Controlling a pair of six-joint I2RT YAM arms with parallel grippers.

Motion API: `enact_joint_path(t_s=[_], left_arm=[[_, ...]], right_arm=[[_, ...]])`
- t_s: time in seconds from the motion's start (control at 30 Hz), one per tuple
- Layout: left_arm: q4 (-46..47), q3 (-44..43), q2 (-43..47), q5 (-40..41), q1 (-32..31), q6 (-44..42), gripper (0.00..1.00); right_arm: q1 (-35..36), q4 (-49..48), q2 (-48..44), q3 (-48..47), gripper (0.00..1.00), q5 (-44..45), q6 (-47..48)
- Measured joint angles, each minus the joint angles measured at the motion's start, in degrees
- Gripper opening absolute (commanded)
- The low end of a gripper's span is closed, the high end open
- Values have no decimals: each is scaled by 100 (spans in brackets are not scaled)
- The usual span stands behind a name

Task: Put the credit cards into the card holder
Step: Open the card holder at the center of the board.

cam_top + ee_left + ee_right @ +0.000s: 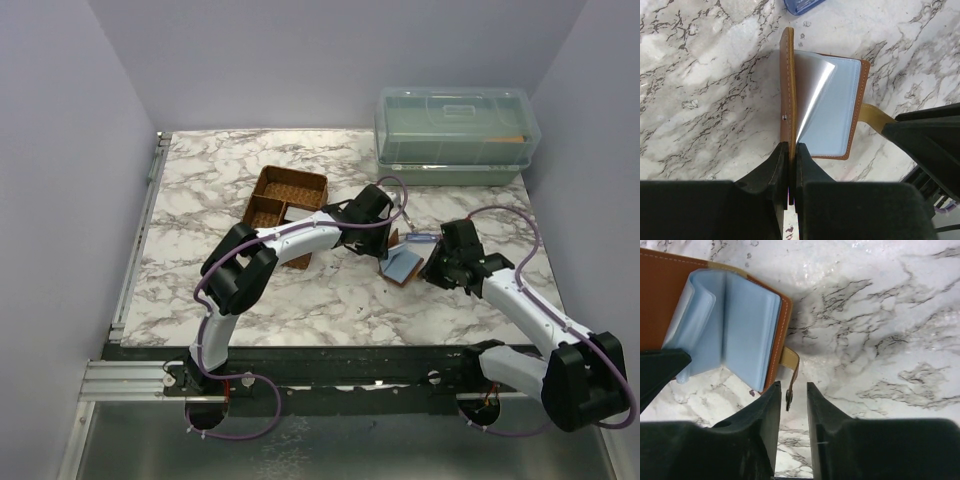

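Observation:
My right gripper should pinch the sleeve's loose edge (704, 307) and lay it flat, because a pale blue sleeve curls up (812, 92) beside the raised cover that my left gripper is holding.
The brown card holder (403, 266) lies open on the marble between the two arms, its pale blue plastic sleeves (832, 105) facing up. My left gripper (791, 146) is shut on the edge of its raised cover (786, 85), which stands upright. My right gripper (793, 385) is open, with the snap strap (790, 390) hanging free between its fingers. The rounded end of a see-through blue handle (802, 5) lies just beyond the holder. The right arm's dark finger (930, 145) shows beside the strap (872, 112).
A brown divided basket tray (285, 205) sits behind the left arm's wrist. A clear lidded plastic box (455, 130) stands at the back right. Purple walls close in the table on three sides.

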State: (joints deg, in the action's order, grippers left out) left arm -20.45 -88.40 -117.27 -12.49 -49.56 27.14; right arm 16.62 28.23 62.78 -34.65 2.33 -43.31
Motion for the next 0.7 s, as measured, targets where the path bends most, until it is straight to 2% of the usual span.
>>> enact_joint_path(t_s=[0.2, 0.33, 0.43, 0.53, 0.6, 0.7], left_arm=[[-35, -9, 0, -74, 9, 7, 20], [-44, -15, 0, -195, 11, 31, 26], [-46, -31, 0, -282, 33, 68, 31], [-46, -31, 0, -339, 37, 90, 41], [-46, -31, 0, -341, 48, 92, 42], [-46, -31, 0, -341, 76, 92, 43]], right_arm=[[0, 424, -22, -470, 53, 282, 144], [0, 446, -173, -815, 59, 271, 323], [0, 282, -125, -931, 59, 181, 385], [0, -61, 68, -931, 50, -55, 391], [0, -343, 262, -901, 43, -214, 363], [2, -811, 507, -723, 41, -428, 275]])
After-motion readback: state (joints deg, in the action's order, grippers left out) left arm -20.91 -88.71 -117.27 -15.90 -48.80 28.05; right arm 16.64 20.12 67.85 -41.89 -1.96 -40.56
